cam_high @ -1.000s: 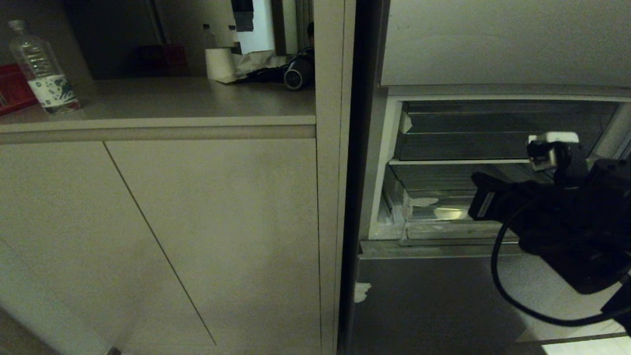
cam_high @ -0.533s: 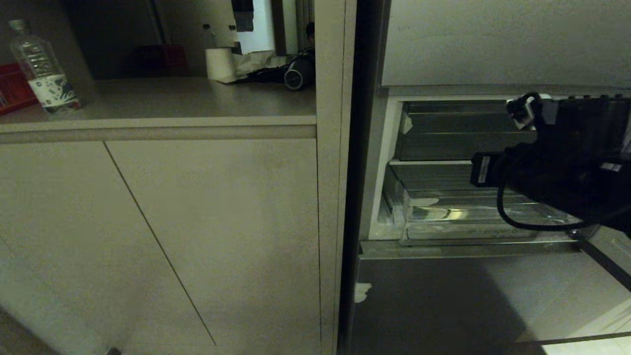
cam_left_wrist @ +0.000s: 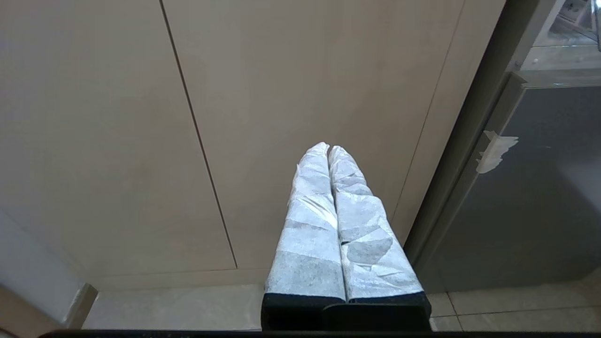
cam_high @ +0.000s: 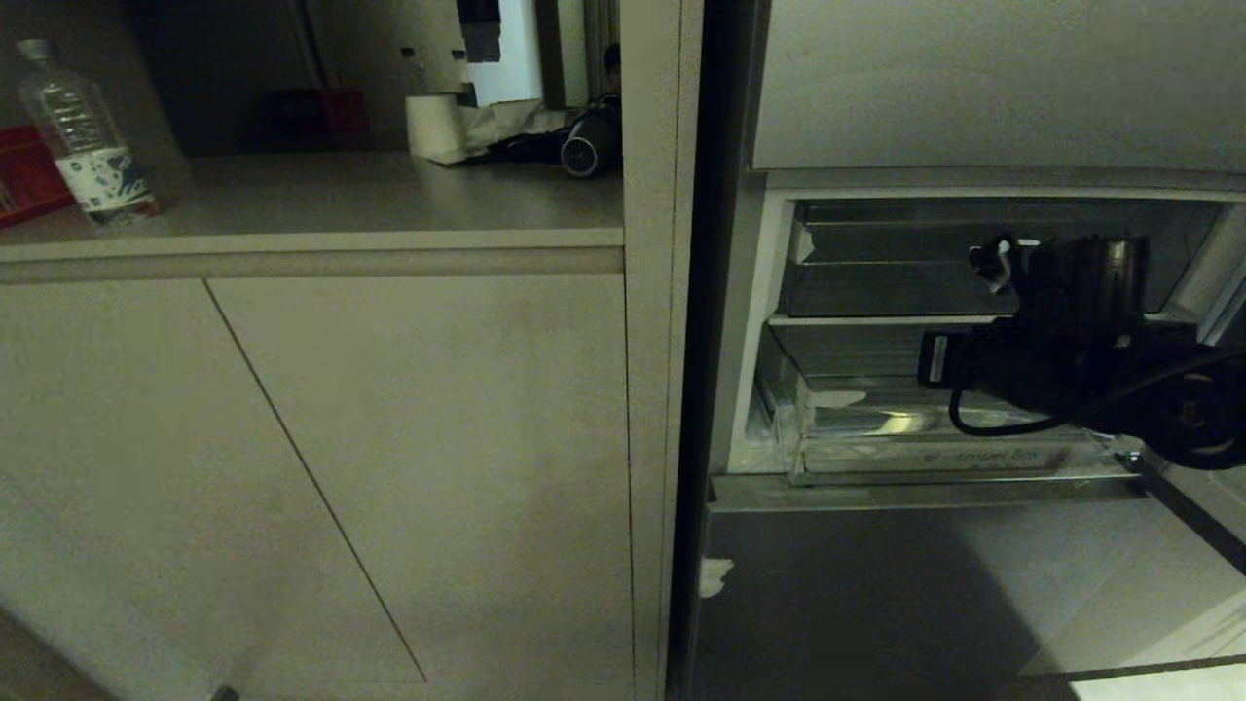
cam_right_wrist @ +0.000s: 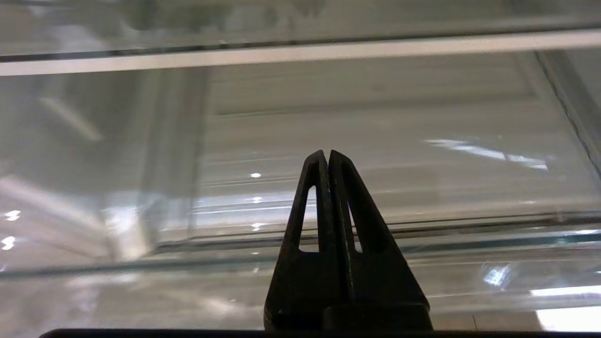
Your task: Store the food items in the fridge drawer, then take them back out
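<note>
The fridge drawer is mostly under the upper bin, so next my right gripper catches behind the drawer's front edge and pulls the drawer open first.
The fridge drawer (cam_high: 934, 456) is the lower clear bin in the open fridge compartment, on the right of the head view. My right arm (cam_high: 1061, 370) reaches across in front of it. In the right wrist view my right gripper (cam_right_wrist: 327, 152) is shut and empty. It points at the drawer's clear front lip (cam_right_wrist: 422, 244), and the ribbed floor shows behind. No food items show in any view. My left gripper (cam_left_wrist: 328, 149), its fingers wrapped in white, is shut and empty. It hangs low in front of a beige cabinet door (cam_left_wrist: 281, 94).
A shallower clear bin (cam_high: 896, 263) sits above the drawer. Below is the grey lower fridge door (cam_high: 876, 594). To the left a counter (cam_high: 341, 200) carries a water bottle (cam_high: 83, 136), a paper roll (cam_high: 433, 125), a red box (cam_high: 24, 175) and a black appliance (cam_high: 584, 146).
My right arm rose from low at the right, swung left and settled level in front of the fridge drawer. Its gripper stayed shut. Nothing else moved.
</note>
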